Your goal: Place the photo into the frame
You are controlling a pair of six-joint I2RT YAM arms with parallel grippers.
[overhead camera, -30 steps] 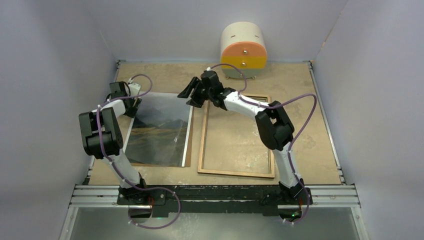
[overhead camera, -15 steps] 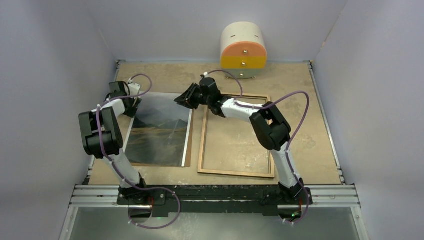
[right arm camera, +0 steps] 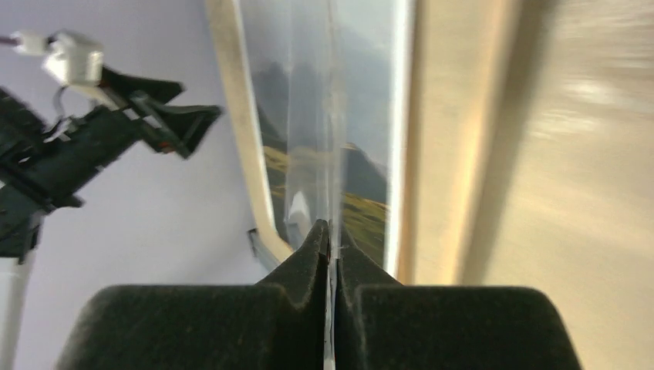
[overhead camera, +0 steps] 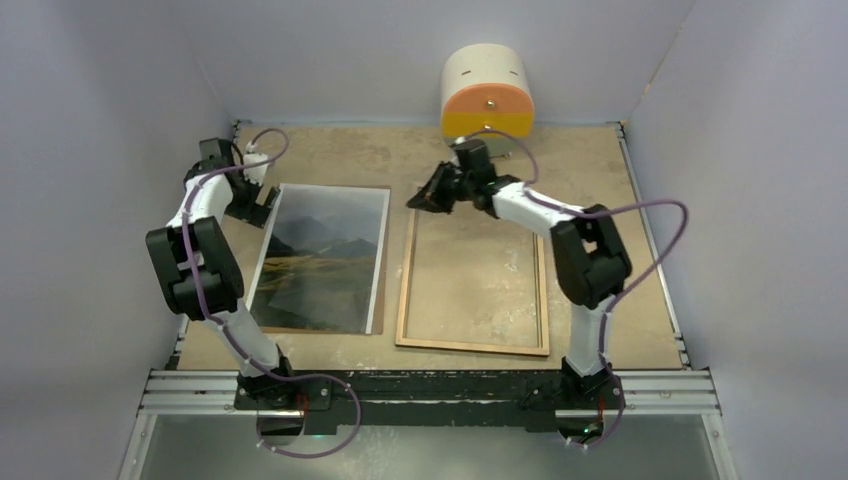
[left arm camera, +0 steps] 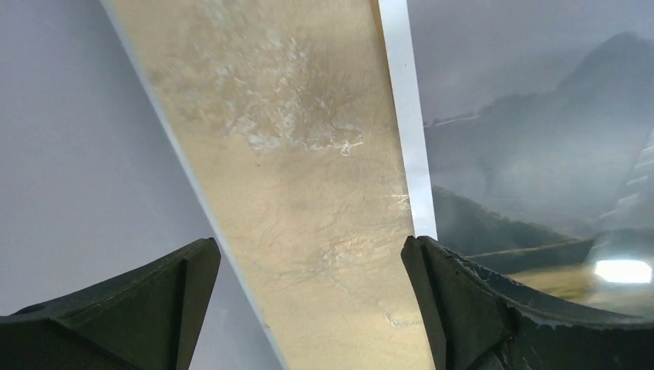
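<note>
The clear sheet stretches from the robot's right gripper over the photo (overhead camera: 315, 285), so next the right gripper pulls the sheet across the frame (overhead camera: 476, 275) and grips the sheet's edge again.
The photo (overhead camera: 325, 255), a dark landscape with a white border, lies face up on the left of the table. Its white edge (left arm camera: 409, 139) shows in the left wrist view. The frame (overhead camera: 405, 290) lies to its right, light wood side up. My left gripper (overhead camera: 262, 208) hangs open by the photo's far left corner, with only bare table between its fingers (left arm camera: 463, 301). My right gripper (overhead camera: 418, 200) is over the frame's far left corner. Its jaws are shut on a thin clear sheet (right arm camera: 332, 154), seen edge-on, with the photo (right arm camera: 362, 185) beyond.
A brown backing board (overhead camera: 383, 300) lies under the photo, showing along its right and near edges. A cream, orange and yellow drawer unit (overhead camera: 487, 95) stands at the back, just behind my right wrist. Pale walls close in the left, right and back sides.
My right gripper moved right, from the photo's far right corner to the frame's far left corner, and shut. My left gripper opened wide and drew back toward the far left.
</note>
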